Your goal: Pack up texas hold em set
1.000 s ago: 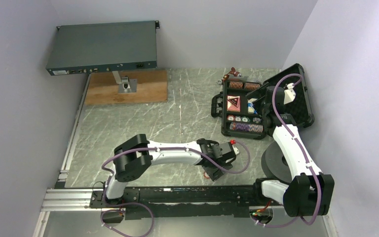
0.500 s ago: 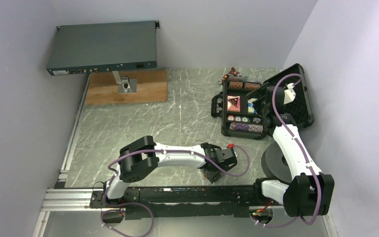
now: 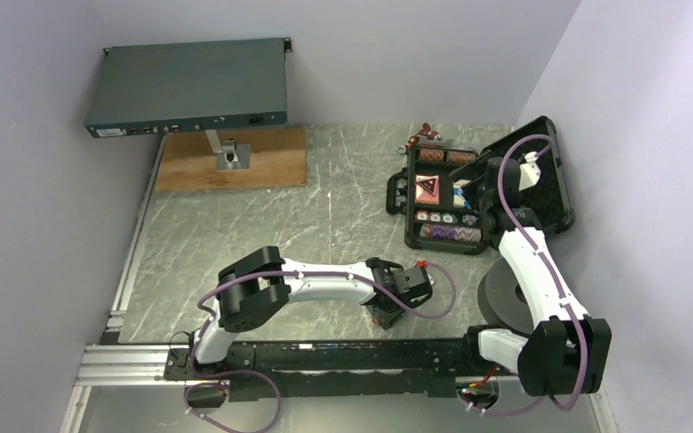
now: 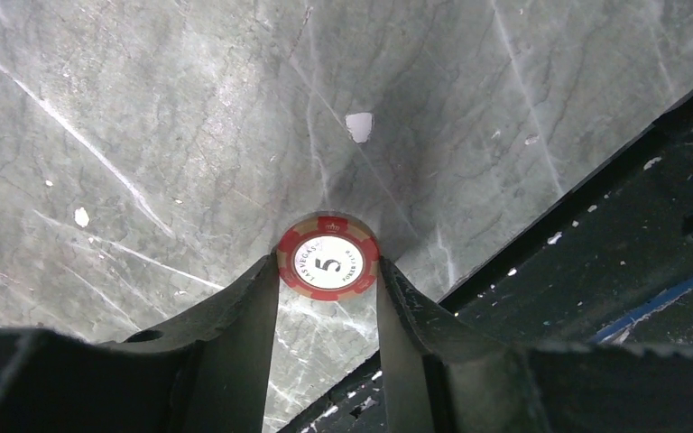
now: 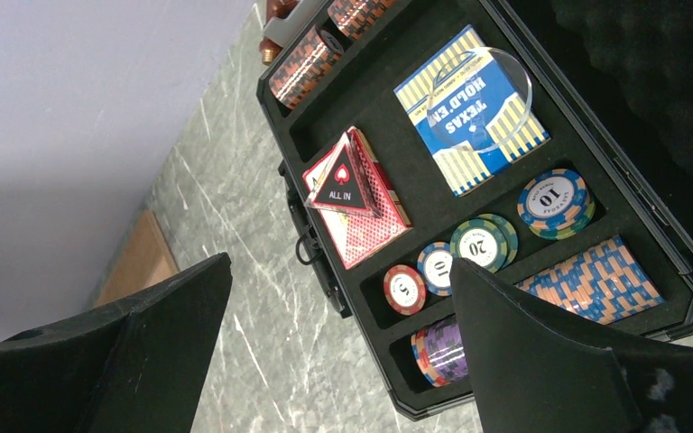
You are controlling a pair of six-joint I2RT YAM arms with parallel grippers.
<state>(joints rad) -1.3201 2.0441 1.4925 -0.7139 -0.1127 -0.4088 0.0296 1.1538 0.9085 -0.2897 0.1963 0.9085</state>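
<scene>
I hold the red poker chip (image 4: 328,257) shallowly in my left gripper's fingers near the black rail, so I should lay it down farther from the rail (image 4: 262,205) and regrip.
A red poker chip (image 4: 328,262) marked 5 lies flat on the marble table close to the black rail. My left gripper (image 4: 328,267) is down over it with both fingers against the chip's edges; from above this gripper (image 3: 386,317) sits near the table's front edge. The black case (image 3: 552,180) lies open at the right. Its foam tray (image 5: 397,135) holds a red-black triangle piece (image 5: 343,185), a blue card deck (image 5: 469,108), loose chips (image 5: 478,244) and rows of chips (image 5: 595,284). My right gripper (image 5: 338,263) hangs open above the middle of the case's hinge side, holding nothing.
A grey-blue rack box (image 3: 188,86) stands on a post over a wooden board (image 3: 235,162) at the back left. A black rail (image 3: 325,354) runs along the near edge. A grey round disc (image 3: 501,302) lies beside the right arm. A red-handled tool (image 3: 424,135) is behind the case.
The left arm has stretched and dropped toward the near edge, and its jaws have narrowed onto the red chip. The right arm has not moved.
</scene>
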